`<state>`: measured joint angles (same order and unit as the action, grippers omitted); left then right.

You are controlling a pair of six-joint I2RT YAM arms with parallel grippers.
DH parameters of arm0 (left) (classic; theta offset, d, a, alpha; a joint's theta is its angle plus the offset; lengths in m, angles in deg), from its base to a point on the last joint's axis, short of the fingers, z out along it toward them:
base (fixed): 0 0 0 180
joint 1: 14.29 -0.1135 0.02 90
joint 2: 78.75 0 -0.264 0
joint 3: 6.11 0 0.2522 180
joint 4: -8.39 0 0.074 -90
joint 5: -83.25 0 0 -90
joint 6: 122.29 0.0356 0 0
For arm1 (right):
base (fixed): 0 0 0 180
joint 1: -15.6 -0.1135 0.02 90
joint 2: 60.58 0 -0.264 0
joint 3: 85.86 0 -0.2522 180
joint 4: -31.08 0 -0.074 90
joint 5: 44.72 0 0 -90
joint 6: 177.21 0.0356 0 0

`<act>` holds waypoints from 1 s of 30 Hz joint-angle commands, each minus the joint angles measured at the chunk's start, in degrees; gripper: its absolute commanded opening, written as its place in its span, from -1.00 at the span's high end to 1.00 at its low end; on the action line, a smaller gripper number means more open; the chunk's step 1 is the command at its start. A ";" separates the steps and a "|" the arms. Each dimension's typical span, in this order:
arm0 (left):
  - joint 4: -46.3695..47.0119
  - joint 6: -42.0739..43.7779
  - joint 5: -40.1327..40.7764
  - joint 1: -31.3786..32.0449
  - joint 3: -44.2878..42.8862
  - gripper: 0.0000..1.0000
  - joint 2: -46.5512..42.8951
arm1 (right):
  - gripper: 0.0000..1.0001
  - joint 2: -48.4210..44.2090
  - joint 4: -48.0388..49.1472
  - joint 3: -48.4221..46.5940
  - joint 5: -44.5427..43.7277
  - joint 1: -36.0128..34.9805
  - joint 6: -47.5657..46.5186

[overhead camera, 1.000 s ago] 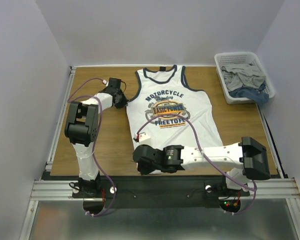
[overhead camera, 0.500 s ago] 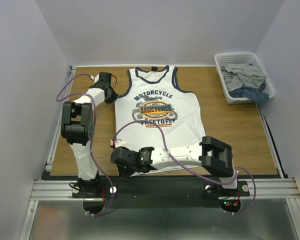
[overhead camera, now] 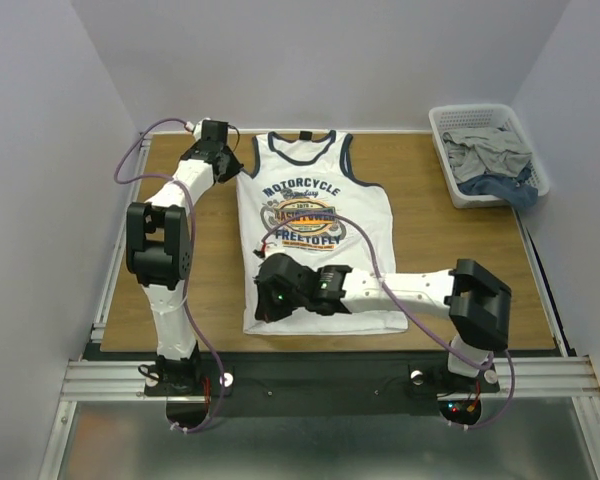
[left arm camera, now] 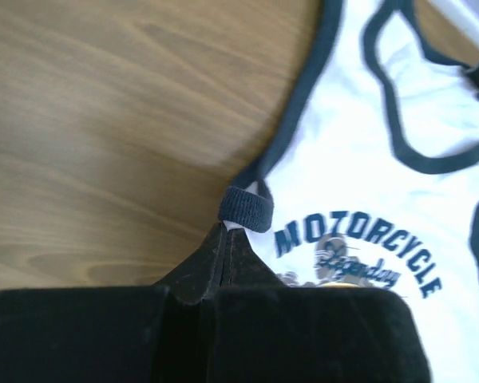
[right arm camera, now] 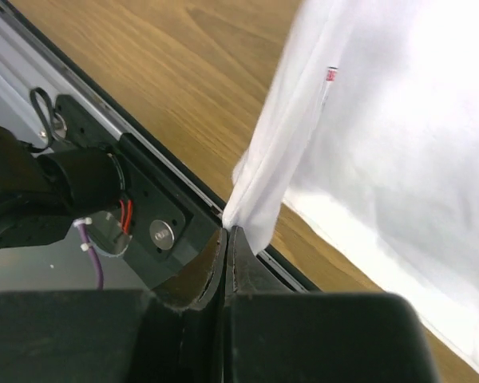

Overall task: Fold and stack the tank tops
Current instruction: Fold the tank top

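Observation:
The navy trim (left arm camera: pixel 255 172) is buckled beside my left gripper, so that gripper should pull the armhole back toward the open wood (overhead camera: pixel 216 200) and straighten it before I fold.
A white tank top (overhead camera: pixel 315 215) with navy trim and a "MOTORCYCLE" print lies face up on the wooden table (overhead camera: pixel 460 235). My left gripper (overhead camera: pixel 233 168) is at the top's left armhole. In the left wrist view it (left arm camera: pixel 227 227) is shut on the navy trim of the tank top (left arm camera: pixel 359 136). My right gripper (overhead camera: pixel 264 300) reaches across the lower part of the shirt to its near-left corner. The right wrist view shows it (right arm camera: pixel 227 228) shut on a fold of the tank top's (right arm camera: pixel 383 120) white edge, lifted off the wood.
A white basket (overhead camera: pixel 442 118) holding grey and blue clothes stands at the back right corner. The black base rail (overhead camera: pixel 320 372) runs along the near edge. The right arm's elbow (overhead camera: pixel 480 300) rests near the front right.
Both arms dragged the tank top leftward. The left gripper went further back with the armhole. The right gripper swung left, then came in over the shirt's lower left, lifting the edge.

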<state>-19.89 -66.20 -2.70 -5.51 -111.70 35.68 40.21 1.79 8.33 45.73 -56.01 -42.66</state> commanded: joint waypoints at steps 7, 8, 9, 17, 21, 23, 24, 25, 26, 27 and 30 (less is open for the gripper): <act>-2.26 -0.36 1.22 7.74 -12.66 1.00 7.03 | 0.99 -11.58 6.65 13.16 0.08 1.39 4.66; -2.35 -0.45 1.22 8.10 -13.45 1.00 8.16 | 0.99 -12.80 6.91 14.03 0.25 1.39 5.27; -2.79 -0.80 1.31 8.71 -13.63 1.00 8.96 | 0.99 -13.34 7.18 15.52 0.86 1.30 5.45; -2.26 -0.72 2.36 6.88 -9.77 1.00 7.12 | 0.99 -21.32 7.36 22.65 1.66 1.39 6.95; -1.74 -0.80 2.98 5.20 -6.35 1.00 5.11 | 0.99 -23.36 5.25 24.85 1.58 1.39 6.60; 0.10 -1.33 2.28 3.45 -2.05 1.00 3.08 | 0.99 -24.24 3.41 25.47 1.40 1.39 6.60; 0.54 -1.42 1.93 2.83 -0.73 1.00 2.12 | 0.99 -24.41 3.05 25.64 1.57 1.39 6.51; 0.72 -1.51 1.40 2.30 0.24 1.00 1.94 | 0.99 -24.76 2.53 25.73 1.66 1.48 6.42; 0.81 -1.42 1.22 1.34 1.99 1.00 1.41 | 0.99 -24.94 1.48 25.82 1.92 1.39 5.99; 0.99 -1.42 1.22 1.07 2.88 1.00 1.41 | 0.99 -25.20 0.68 25.73 1.92 1.39 5.72; 2.12 -1.07 1.22 -0.07 6.65 1.00 -0.52 | 0.99 -27.13 -2.82 25.21 0.52 1.56 4.23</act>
<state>-21.92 -67.32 -2.61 -3.98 -108.27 40.90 16.52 3.80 33.64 45.62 -54.15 -36.69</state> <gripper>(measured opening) 0.017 0.018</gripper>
